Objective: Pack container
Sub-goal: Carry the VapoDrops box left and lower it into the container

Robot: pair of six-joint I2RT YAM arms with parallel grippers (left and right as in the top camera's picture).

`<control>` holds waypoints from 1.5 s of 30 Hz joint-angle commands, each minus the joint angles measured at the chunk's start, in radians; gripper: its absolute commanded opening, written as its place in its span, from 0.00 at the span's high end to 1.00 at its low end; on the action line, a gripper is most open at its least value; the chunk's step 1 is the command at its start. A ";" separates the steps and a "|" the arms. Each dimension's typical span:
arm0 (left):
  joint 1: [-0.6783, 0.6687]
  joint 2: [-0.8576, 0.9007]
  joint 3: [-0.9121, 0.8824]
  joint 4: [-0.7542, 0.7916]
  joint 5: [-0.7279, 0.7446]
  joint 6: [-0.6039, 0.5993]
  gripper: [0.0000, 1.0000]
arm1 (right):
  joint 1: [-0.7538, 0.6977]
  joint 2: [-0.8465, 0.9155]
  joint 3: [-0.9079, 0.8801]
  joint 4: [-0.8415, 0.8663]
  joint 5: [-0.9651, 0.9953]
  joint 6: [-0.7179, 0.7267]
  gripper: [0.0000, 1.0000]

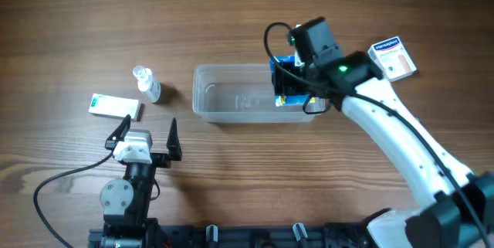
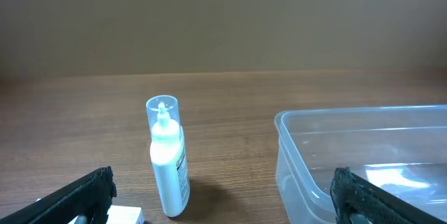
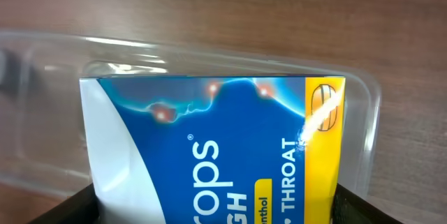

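Observation:
My right gripper holds the cough drops box [image 3: 216,147] face up over the tub's empty end, and I should keep lowering it, then release it near the tub's rim [image 1: 292,102] so that it drops in.
The container [image 1: 231,97] is a clear plastic tub in the middle of the table; it also shows in the left wrist view [image 2: 363,147] and the right wrist view [image 3: 363,98]. My right gripper [image 1: 292,86] is shut on a blue and yellow cough drops box [image 1: 287,82] and holds it above the tub's right end; the box fills the right wrist view [image 3: 216,147] between the fingers [image 3: 216,210]. My left gripper [image 1: 147,136] is open and empty, near the table's front left, with its fingers [image 2: 223,196] wide apart.
A small clear-capped white bottle [image 1: 147,83] stands left of the tub, seen also in the left wrist view [image 2: 167,158]. A green and white box [image 1: 116,107] lies further left. A white and blue box [image 1: 392,57] lies at the right, behind my right arm.

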 commanded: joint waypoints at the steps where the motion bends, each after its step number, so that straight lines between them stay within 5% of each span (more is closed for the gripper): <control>1: -0.005 -0.007 -0.008 0.002 0.011 0.022 0.00 | 0.002 0.055 0.003 0.004 0.067 0.049 0.30; 39: -0.005 -0.007 -0.008 0.002 0.011 0.022 0.00 | 0.002 0.161 -0.028 0.019 0.187 0.071 0.30; 45: -0.005 -0.007 -0.008 0.002 0.011 0.022 0.00 | 0.002 0.161 -0.028 0.018 0.186 0.070 0.09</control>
